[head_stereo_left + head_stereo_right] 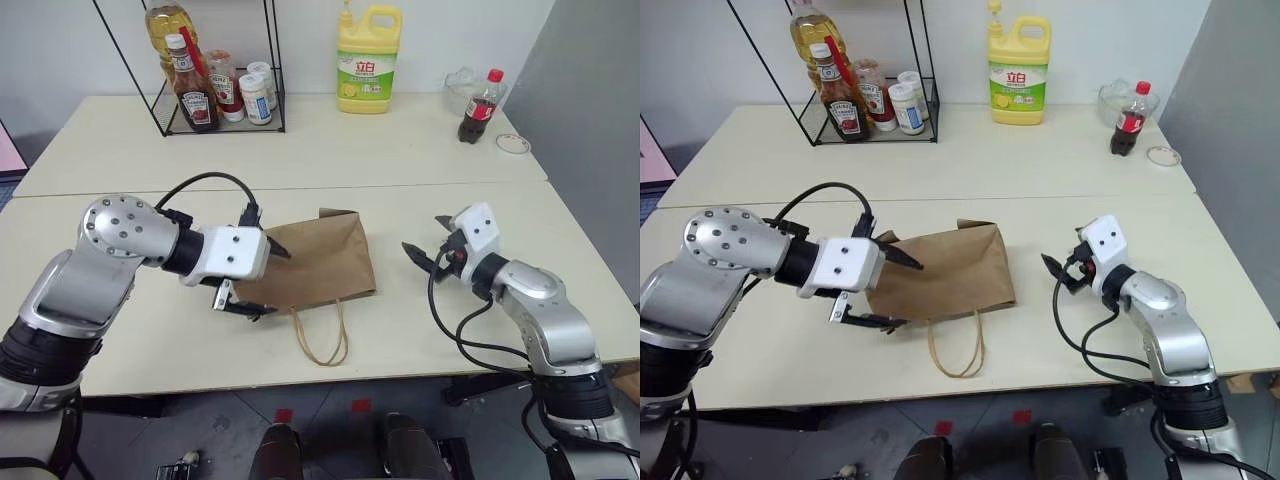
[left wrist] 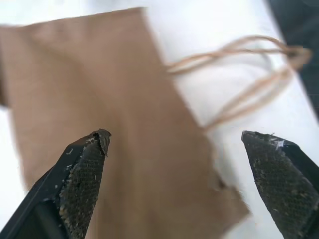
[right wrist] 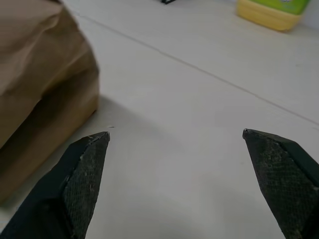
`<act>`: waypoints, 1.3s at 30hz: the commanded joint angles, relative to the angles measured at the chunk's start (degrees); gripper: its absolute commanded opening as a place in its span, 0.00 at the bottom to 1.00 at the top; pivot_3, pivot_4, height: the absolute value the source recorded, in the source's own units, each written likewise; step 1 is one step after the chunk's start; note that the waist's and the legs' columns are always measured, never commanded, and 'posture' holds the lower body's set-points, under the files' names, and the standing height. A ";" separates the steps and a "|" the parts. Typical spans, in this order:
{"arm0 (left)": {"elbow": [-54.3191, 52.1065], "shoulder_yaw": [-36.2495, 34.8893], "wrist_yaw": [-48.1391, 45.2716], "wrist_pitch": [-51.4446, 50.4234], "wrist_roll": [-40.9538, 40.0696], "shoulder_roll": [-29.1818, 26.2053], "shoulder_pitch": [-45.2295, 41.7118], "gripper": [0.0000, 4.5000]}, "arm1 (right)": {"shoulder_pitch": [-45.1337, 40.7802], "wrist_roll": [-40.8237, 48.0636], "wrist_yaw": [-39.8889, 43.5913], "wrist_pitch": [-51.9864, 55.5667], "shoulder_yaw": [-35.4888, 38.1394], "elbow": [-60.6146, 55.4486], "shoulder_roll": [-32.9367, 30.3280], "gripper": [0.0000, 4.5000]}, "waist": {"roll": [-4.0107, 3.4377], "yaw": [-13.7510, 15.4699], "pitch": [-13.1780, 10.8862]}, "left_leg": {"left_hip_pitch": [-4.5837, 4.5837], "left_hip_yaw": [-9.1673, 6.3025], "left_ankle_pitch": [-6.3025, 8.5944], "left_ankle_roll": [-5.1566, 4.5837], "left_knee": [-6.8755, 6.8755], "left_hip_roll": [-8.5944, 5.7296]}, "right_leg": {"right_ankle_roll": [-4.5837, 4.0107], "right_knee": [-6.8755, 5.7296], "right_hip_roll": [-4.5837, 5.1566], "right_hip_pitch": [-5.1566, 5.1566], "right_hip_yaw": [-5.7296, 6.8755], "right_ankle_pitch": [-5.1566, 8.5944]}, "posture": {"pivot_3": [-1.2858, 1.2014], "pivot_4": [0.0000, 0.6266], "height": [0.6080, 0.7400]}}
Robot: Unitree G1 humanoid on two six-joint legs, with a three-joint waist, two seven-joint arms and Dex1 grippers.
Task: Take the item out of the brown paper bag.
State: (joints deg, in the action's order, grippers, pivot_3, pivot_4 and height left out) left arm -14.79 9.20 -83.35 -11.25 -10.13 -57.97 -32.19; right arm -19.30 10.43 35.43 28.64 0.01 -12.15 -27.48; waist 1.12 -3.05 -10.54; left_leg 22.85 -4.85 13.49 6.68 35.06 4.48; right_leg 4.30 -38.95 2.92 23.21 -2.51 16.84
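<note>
The brown paper bag's opening will spread wide at the bag's near edge when I lift the upper handle, because the loop handles trail from that edge.
The brown paper bag lies flat and creased on the near table, its two tan loop handles trailing toward the front edge. The item is hidden. My left gripper hovers open at the bag's left side, one finger over the paper and the other by the near left corner, with nothing held. In the left wrist view the bag spreads beneath the open fingers. My right gripper stands open over bare table to the right of the bag, pointing toward it, apart from it. The right wrist view shows the bag's end.
On the far table stand a black wire rack with sauce and oil bottles, a yellow detergent jug, a cola bottle, a glass bowl and a small ring. A seam joins the two tables.
</note>
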 commanded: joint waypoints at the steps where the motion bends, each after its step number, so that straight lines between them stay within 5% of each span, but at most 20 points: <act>1: -1.31 -0.81 -0.60 7.43 -0.56 0.50 1.92 1.00 | 1.07 2.46 5.10 -2.33 -0.12 -2.05 -2.42 1.00 | 0.00 0.02 0.00 | 0.00 0.00 0.00 0.00 0.01 0.00 | 0.00 0.00 0.00 0.00 0.00 0.00 | 0.52 0.24 1.00; 15: 4.07 5.17 6.64 17.94 5.52 10.43 5.32 1.00 | 5.14 2.94 6.73 -2.07 -2.35 -4.53 -3.99 1.00 | 0.00 0.30 0.00 | -0.01 0.00 0.00 0.00 0.08 0.00 | 0.00 -0.02 -0.01 -0.03 -0.01 0.00 | 0.52 0.24 1.00; 21: 1.74 5.84 9.58 8.42 2.06 15.56 5.74 1.00 | 10.16 1.13 9.00 -5.91 -3.48 -5.13 -7.17 1.00 | 0.00 0.71 0.00 | -0.01 0.00 0.00 0.00 0.12 0.00 | 0.00 -0.02 -0.01 -0.06 -0.02 0.00 | 0.52 0.24 1.00; 24: 1.60 4.85 10.32 3.31 -0.26 16.85 4.70 0.87 | 12.32 0.04 10.74 -9.44 -4.33 -4.43 -8.99 1.00 | 0.00 0.75 0.00 | -0.03 0.00 0.00 -0.01 0.14 0.00 | 0.00 -0.04 -0.01 -0.07 -0.02 0.00 | 0.52 0.24 1.00; 36: 5.80 -2.60 18.26 -15.27 -9.45 20.11 -0.19 0.03 | 11.92 -12.41 17.67 -49.86 -13.81 4.88 -13.40 1.00 | 0.01 0.68 0.01 | -0.04 -0.01 -0.01 0.01 0.25 0.00 | 0.01 -0.05 -0.01 -0.12 -0.02 0.00 | 0.52 0.24 1.00; 39: 7.28 -3.87 20.63 -17.60 -10.00 20.93 -1.29 0.01 | 8.97 -13.83 17.67 -58.30 -16.29 9.40 -11.79 1.00 | 0.02 0.68 0.01 | -0.06 -0.02 -0.01 0.01 0.27 0.00 | 0.01 -0.05 -0.01 -0.13 -0.01 0.00 | 0.52 0.24 1.00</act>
State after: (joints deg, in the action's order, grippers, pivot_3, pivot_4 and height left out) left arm -7.61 7.41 -64.17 -27.82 -18.86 -37.43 -32.20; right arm -9.33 -2.83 52.56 -24.68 -15.14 -3.68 -39.80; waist 1.14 -2.36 -10.53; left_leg 22.78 -4.87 13.48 6.69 35.34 4.47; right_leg 4.31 -39.01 2.91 23.06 -2.52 16.84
